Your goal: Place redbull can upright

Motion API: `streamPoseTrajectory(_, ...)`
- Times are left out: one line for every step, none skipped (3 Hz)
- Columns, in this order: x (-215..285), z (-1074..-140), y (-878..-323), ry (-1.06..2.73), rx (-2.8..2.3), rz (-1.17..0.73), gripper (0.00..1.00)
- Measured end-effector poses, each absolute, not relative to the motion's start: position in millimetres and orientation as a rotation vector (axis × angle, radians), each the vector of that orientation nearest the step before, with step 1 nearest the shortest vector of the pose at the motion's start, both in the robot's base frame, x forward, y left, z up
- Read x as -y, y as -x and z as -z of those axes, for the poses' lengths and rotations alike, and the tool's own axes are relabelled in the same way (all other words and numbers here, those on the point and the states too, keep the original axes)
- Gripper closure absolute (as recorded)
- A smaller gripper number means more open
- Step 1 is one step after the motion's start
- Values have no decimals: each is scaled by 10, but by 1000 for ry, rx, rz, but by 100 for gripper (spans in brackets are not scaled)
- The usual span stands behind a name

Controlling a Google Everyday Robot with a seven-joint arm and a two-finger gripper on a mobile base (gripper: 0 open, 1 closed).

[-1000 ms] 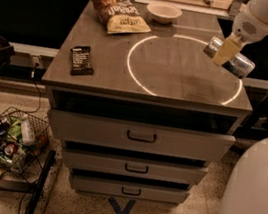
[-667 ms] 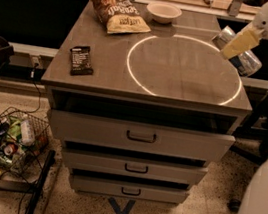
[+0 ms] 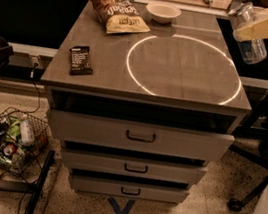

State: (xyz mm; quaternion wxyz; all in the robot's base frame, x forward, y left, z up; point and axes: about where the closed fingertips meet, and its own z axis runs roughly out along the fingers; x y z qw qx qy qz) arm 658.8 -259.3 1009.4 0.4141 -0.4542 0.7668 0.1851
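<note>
The redbull can (image 3: 251, 46) hangs at a slant beyond the tabletop's edge, so next I turn it upright and bring it inside the white circle mark (image 3: 199, 85) before lowering it.
The redbull can (image 3: 250, 40) is a slim silver-and-blue can held tilted, its shiny top pointing up and to the left. My gripper (image 3: 261, 25) is shut on it at the top right of the camera view, with its pale fingers (image 3: 267, 22) across the can's upper side. The can hangs in the air above the far right corner of the grey tabletop (image 3: 105, 66), partly past its right edge. It touches nothing else.
On the tabletop are a chip bag (image 3: 117, 11), a white bowl (image 3: 163, 11), a dark snack bar (image 3: 80, 60) and a white circle mark (image 3: 183, 66). The top drawer (image 3: 139, 136) stands slightly open. A wire basket (image 3: 10, 140) sits on the floor at left and a chair base (image 3: 236, 203) at right.
My gripper has lifted the can up and to the right, from just over the circle's right edge to above the table's far right corner. The can stays tilted.
</note>
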Motion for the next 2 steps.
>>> streamPoseTrajectory(2569,-10250,-6596,1124,-1803,-523,100)
streamPoseTrajectory(2508,-10162,-6711,1088,-1758,-592,100)
